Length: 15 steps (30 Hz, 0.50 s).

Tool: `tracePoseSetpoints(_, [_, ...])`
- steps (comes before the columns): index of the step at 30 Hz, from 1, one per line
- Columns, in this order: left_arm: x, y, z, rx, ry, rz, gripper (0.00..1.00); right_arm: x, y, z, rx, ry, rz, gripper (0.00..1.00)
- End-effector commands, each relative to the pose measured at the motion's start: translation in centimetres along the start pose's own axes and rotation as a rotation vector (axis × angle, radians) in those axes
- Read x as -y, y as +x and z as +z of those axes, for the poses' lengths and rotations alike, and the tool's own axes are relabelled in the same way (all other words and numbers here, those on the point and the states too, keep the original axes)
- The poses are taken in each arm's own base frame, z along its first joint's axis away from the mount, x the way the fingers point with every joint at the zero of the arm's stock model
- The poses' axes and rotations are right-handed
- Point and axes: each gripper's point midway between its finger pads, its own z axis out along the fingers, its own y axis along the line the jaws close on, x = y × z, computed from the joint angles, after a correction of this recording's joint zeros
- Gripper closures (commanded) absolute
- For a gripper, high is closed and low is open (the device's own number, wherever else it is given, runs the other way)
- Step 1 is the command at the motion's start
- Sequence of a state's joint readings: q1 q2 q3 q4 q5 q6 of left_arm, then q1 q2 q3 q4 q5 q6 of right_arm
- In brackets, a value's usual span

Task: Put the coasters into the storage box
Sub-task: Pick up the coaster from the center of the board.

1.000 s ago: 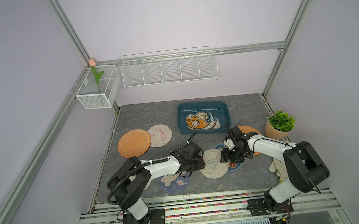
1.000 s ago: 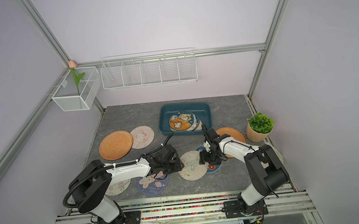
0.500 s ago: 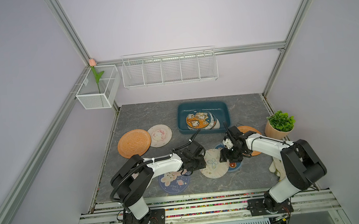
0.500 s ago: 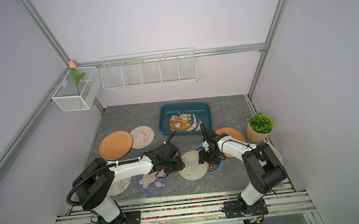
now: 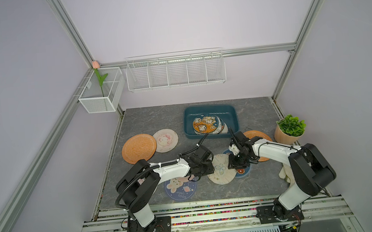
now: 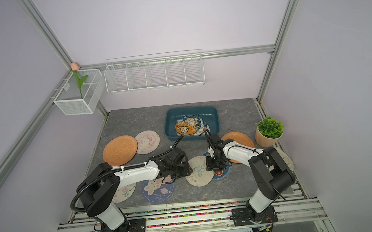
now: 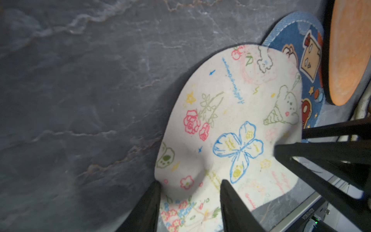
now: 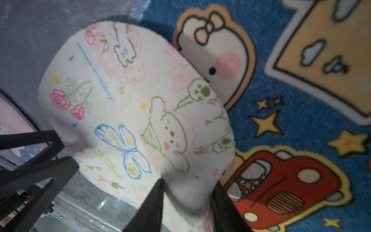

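The white butterfly-print coaster [image 7: 188, 201] still has one edge pinned by my left gripper, which should open and retreat before my right gripper carries it into the storage box [image 5: 212, 121].
A white butterfly-print coaster [image 5: 222, 172] [image 6: 199, 172] lies mid-table, overlapping a blue car-print coaster [image 5: 243, 173] [image 8: 301, 120]. My left gripper [image 5: 204, 168] [image 7: 190, 182] is shut on its left edge, which humps up between the fingers. At the opposite edge my right gripper [image 5: 232, 163] [image 8: 188, 182] is shut on a bulging fold. The teal storage box [image 5: 209, 107] [image 6: 191, 108] behind holds several coasters [image 5: 205, 124]. Two orange coasters [image 5: 138, 148] [image 5: 257, 135], a pink-print one [image 5: 166, 140] and a navy bunny one [image 5: 181, 189] lie on the table. A flower-print one [image 6: 124, 193] shows under my left arm.
A potted plant [image 5: 289, 129] stands at the right edge, with something pale [image 5: 285, 173] lying nearer the front. On the back wall hangs a white wire rack [image 5: 175, 72], and a mesh basket [image 5: 101, 94] with a tulip hangs at the left corner.
My right gripper's jaws have closed onto the right edge of the butterfly coaster, bunching it. The left gripper keeps its hold on the other edge and has barely moved.
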State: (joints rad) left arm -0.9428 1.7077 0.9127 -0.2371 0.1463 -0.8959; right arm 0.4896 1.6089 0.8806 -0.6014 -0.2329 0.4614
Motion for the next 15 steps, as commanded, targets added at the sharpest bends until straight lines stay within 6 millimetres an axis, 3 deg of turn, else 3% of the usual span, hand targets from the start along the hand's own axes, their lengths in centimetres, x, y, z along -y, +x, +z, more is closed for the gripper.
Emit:
tracePoseSetpoints(1, [-0.1, 0.2, 0.5, -0.015, -0.014, 0.014, 0.51, -0.9, -0.3, 0.0, -0.003, -0.018, -0.015, 0.76])
tracePoseSetpoints(5, [0.1, 0.0, 0.3, -0.008, -0.011, 0.015, 0.51, -1.1, -0.4, -0.3, -0.001, -0.023, -0.017, 0.92])
tracePoseSetpoints(15, [0.0, -1.6, -1.5, 0.04, 0.019, -0.013, 0.41, -2.9, -0.6, -3.7, 0.03, -0.074, -0.04, 0.93])
